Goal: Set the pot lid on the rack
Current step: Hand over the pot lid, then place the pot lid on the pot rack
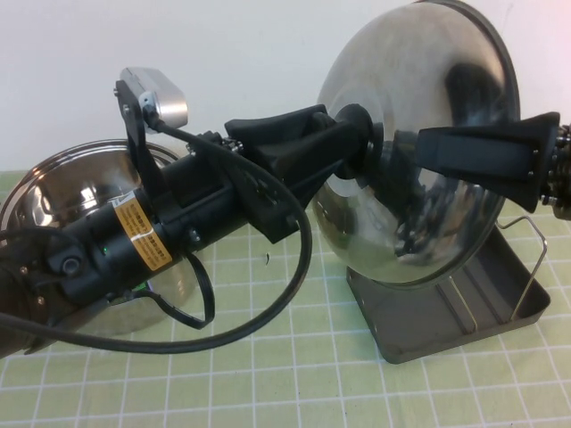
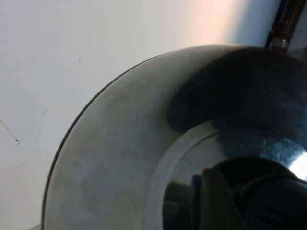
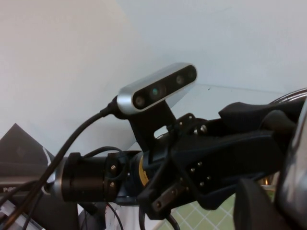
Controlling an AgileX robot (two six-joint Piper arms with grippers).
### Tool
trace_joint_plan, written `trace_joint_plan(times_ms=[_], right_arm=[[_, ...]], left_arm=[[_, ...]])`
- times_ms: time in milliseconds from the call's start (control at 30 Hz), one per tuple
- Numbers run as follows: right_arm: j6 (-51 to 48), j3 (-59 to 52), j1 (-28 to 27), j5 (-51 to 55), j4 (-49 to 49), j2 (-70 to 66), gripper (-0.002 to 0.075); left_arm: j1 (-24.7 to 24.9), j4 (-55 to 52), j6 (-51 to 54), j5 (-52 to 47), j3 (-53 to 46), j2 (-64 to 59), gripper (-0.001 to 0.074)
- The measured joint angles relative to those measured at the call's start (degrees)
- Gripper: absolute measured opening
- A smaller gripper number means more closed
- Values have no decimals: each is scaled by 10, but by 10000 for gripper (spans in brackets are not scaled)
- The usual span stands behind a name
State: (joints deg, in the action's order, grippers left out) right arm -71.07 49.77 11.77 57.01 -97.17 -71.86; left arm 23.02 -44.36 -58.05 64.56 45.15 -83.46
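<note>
The robot's left gripper is holding the knob (image 1: 360,135) while its right gripper spans the lid's rim, so next the left gripper opens before the robot lowers the lid into the rack (image 1: 477,294).
The pot lid (image 1: 419,80) is shiny steel and stands upright, its lower edge held in the air above the rack (image 1: 428,325). The rack is a dark grey tray with thin wire loops (image 1: 532,259). My left gripper (image 1: 352,143) reaches in from the left and is shut on the black knob (image 1: 359,120) at the lid's centre. The lid's dome fills the left wrist view (image 2: 120,158). My right gripper (image 1: 424,147) comes in from the right over the lid's rim, one finger across the lid's face and the other behind the lid. The lid's surface shows in the right wrist view (image 3: 298,163).
The deep steel pot (image 1: 53,178) stands at the left, partly behind my left arm (image 1: 178,223). The green gridded mat (image 1: 294,374) lies in front. A white wall is close behind the lid.
</note>
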Motion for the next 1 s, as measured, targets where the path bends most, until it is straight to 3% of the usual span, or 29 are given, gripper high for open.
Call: trace_joint_plan(times_ms=[167, 300, 367, 500, 633, 733, 833, 933, 1000], right_arm=[[-4, 0, 0, 1, 1, -2, 85], [-18, 0, 0, 0, 7, -3, 85], [-24, 0, 0, -1, 10, -3, 85], [-31, 0, 0, -1, 11, -3, 85], [-57, 18, 0, -2, 15, -5, 85], [-67, 49, 0, -12, 32, -6, 83], [-54, 94, 0, -18, 110, -7, 83], [6, 141, 0, -30, 251, -6, 83], [54, 157, 0, -38, 351, -6, 83]], left_arm=[[0, -6, -16, -4, 0, 0, 342], [4, -10, -31, -2, 0, 0, 516], [4, -9, -32, 0, 0, 0, 562], [-2, -5, -28, 10, 0, 0, 593], [-48, -24, -37, 15, 0, 0, 582], [-108, -62, -87, 24, 0, 5, 535], [-191, -119, -173, 22, 0, 19, 416], [-275, -218, -254, 20, 1, 38, 184], [-325, -294, -285, 20, 1, 48, 79]])
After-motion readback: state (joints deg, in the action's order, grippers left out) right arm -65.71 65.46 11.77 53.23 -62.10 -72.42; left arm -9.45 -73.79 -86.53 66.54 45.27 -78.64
